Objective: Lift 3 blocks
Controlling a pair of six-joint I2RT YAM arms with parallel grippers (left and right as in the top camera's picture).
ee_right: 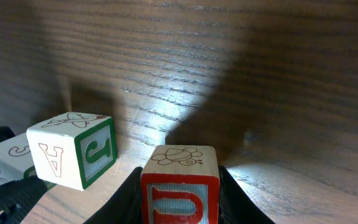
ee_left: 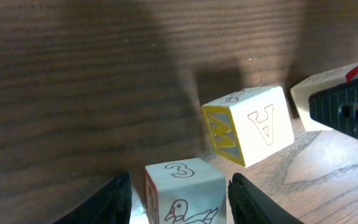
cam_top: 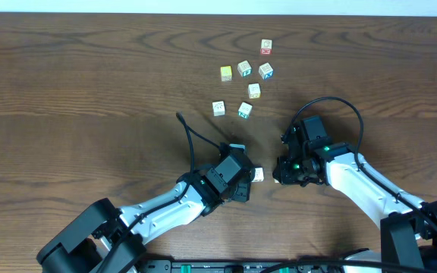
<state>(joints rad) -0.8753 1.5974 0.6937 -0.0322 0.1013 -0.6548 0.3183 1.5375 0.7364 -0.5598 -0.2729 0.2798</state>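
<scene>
The duck block [ee_left: 186, 186] is out of line with the "A" block. So next my left gripper takes hold of the duck block and sets it down in line with the "A" block, a small gap away from its yellow-framed side [ee_left: 223, 134].
A cream block [ee_left: 185, 190] with a "3" and a duck stands between my left gripper's [ee_left: 180, 202] fingers, with a gap on each side, so that gripper is open. Just beyond it a tilted block [ee_left: 247, 124] with an "A" and a yellow-framed face rests on the wood; it is also in the right wrist view [ee_right: 73, 149]. My right gripper [ee_right: 180, 199] is shut on a red-faced block [ee_right: 180, 186] with a "U" and a bee. From overhead one cream block [cam_top: 257, 175] shows between the left gripper [cam_top: 246, 182] and the right gripper [cam_top: 279, 173].
Several loose alphabet cubes lie scattered farther back, among them a yellow-faced one [cam_top: 226, 73] and a red-marked one [cam_top: 266, 47]. A black cable [cam_top: 192, 140] arcs up from the left arm. The two grippers face each other closely over the brown wooden table [cam_top: 89, 91].
</scene>
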